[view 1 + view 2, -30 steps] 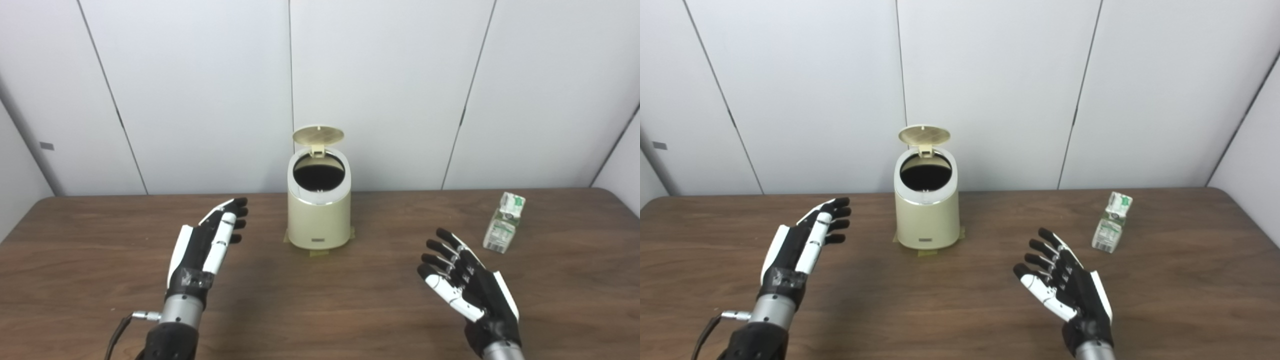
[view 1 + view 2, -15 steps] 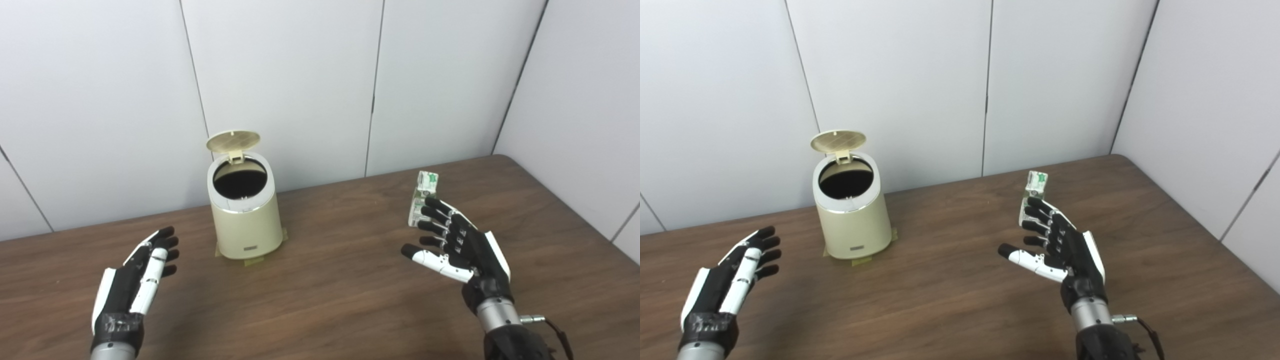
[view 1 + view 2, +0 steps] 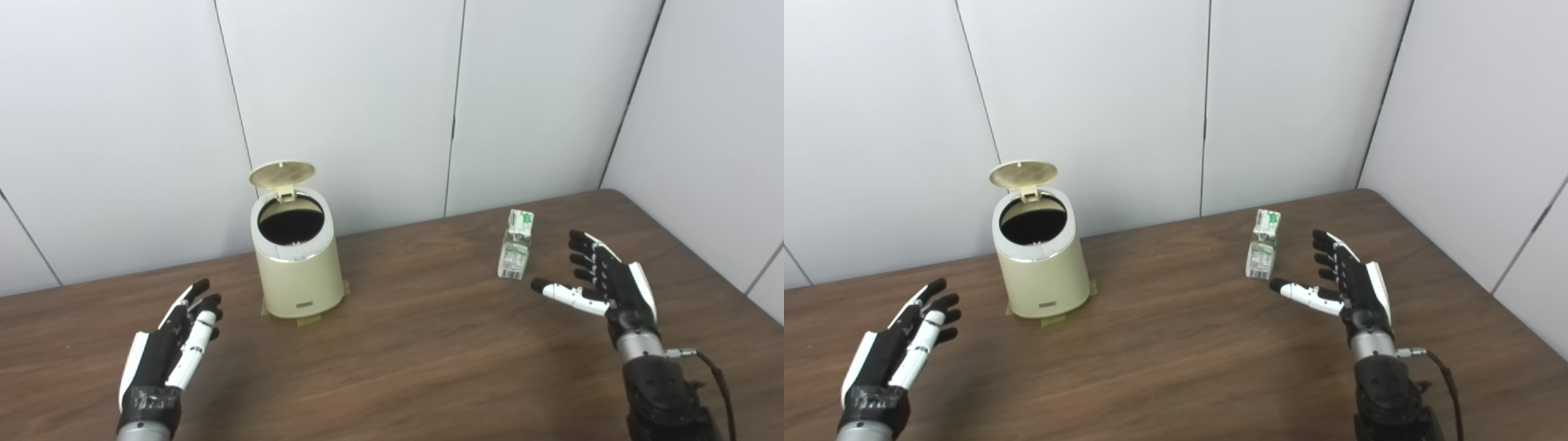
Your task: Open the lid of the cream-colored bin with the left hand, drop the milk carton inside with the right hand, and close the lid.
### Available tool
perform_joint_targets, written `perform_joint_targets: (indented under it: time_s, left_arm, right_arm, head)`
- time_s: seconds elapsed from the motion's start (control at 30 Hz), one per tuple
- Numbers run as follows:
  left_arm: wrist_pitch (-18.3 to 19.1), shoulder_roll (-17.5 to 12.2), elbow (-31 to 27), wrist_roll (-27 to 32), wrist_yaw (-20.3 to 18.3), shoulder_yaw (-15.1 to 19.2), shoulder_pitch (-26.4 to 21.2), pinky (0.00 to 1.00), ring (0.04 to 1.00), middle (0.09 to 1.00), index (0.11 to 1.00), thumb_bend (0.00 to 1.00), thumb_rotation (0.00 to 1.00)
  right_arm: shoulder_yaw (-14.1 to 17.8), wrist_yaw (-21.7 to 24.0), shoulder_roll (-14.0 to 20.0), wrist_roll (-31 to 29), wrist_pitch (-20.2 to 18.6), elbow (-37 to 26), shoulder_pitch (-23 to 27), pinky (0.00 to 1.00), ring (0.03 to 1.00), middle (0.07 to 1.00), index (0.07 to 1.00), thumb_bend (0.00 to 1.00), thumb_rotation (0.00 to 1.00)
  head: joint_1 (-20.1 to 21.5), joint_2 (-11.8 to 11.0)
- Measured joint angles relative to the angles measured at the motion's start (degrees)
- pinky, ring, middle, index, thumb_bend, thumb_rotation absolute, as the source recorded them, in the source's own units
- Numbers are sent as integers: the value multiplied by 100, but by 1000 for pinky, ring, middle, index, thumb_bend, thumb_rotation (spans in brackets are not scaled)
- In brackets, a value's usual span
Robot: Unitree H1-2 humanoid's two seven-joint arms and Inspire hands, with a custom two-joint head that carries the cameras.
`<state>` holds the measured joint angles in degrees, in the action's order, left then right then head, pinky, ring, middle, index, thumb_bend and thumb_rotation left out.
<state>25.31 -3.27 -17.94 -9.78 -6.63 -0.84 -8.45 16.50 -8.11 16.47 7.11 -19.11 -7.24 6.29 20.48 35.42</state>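
The milk carton [image 3: 516, 245] is narrower than the bin's dark opening [image 3: 292, 223] and less tall than the bin, so it will rest below the bin's rim once I drop it.
The cream-colored bin [image 3: 298, 269] stands on the brown table [image 3: 416, 355], taped down, with its round lid [image 3: 282, 174] swung up and its dark inside showing. A small white and green milk carton [image 3: 515, 252] stands upright to the bin's right. My right hand [image 3: 603, 280] is open and empty, just right of the carton, thumb stretched toward it, not touching. My left hand [image 3: 174, 343] is open and empty, low at the front left, apart from the bin.
White wall panels close the back and the right side. The table's rounded far right corner [image 3: 618, 195] lies behind the carton. A cable [image 3: 710, 367] hangs from my right wrist.
My right hand has moved from the table's middle to just beside the carton. My left hand has stayed about as far from the bin as it was. The camera turned right early on.
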Motion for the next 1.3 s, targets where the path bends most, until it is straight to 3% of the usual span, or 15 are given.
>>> perform_joint_targets:
  time_s: [0.07,0.3,0.4,0.5,0.53,0.57,0.63,0.67,0.7,0.77,0.87,0.9,0.97,1.1,1.3]
  left_arm:
    - [10,-59,-27,-42,-5,-76,18,900,926,940,979,261,646]
    - [133,-246,-252,-291,-7,-180,66,932,975,979,1000,256,675]
    - [171,-273,-279,-360,-33,-203,99,968,990,983,1000,257,672]
    - [189,-271,-344,-369,-87,-196,137,997,999,998,1000,259,674]
    - [190,-271,-349,-369,-103,-186,139,999,1000,1000,1000,270,677]
    - [190,-270,-359,-369,-125,-178,142,1000,1000,1000,1000,274,680]
    - [190,-271,-394,-369,-188,-172,146,1000,1000,1000,1000,283,700]
    - [190,-272,-412,-369,-218,-171,148,1000,1000,1000,1000,285,703]
    - [190,-272,-415,-376,-234,-169,148,1000,1000,1000,1000,286,722]
    - [191,-272,-416,-420,-258,-170,150,1000,1000,1000,1000,294,727]
    - [191,-268,-425,-482,-273,-169,150,1000,1000,1000,1000,301,730]
    - [191,-268,-429,-529,-283,-169,150,1000,1000,1000,1000,302,733]
    - [191,-263,-444,-623,-321,-169,151,1000,1000,1000,1000,297,736]
    - [191,-239,-549,-662,-443,-108,181,1000,1000,1000,998,294,697]
    - [191,-237,-614,-812,-575,-106,213,1000,1000,996,987,270,691]
  right_arm:
    - [-17,-62,155,117,63,372,220,743,864,891,857,955,171]
    - [-220,-141,482,441,281,1289,778,742,836,887,890,979,143]
    - [-212,5,484,239,274,1525,1006,614,717,921,906,951,101]
    - [-208,319,509,-76,181,1563,1188,654,830,948,933,942,118]
    - [-230,427,525,-143,79,1563,1272,546,747,945,932,942,108]
    - [-250,493,541,-171,-24,1558,1346,508,719,944,932,942,104]
    - [-271,576,580,-205,-215,1546,1489,344,550,932,930,939,81]
    - [-280,593,594,-210,-286,1538,1549,383,605,925,929,939,76]
    - [-300,597,605,-203,-323,1541,1601,711,821,934,931,943,95]
    - [-437,641,664,-166,-332,1546,1675,804,891,945,936,943,115]
    - [-631,743,693,-100,-338,1565,1681,855,923,944,927,949,125]
    - [-697,760,696,-70,-335,1605,1682,809,899,932,921,962,115]
    - [-800,772,698,3,-324,1744,1683,814,896,921,908,980,114]
    - [-806,774,697,-5,-321,1967,1682,851,908,919,892,1000,159]
    - [-796,773,694,-20,-310,1991,1666,828,895,912,883,998,149]
  head:
    - [-44,17]
    - [-176,26]
    - [-211,35]
    - [-220,44]
    - [-220,53]
    - [-220,53]
    - [-229,61]
    - [-237,62]
    - [-255,79]
    - [-272,105]
    - [-273,123]
    - [-264,132]
    - [-246,158]
    - [-281,184]
    - [-308,220]
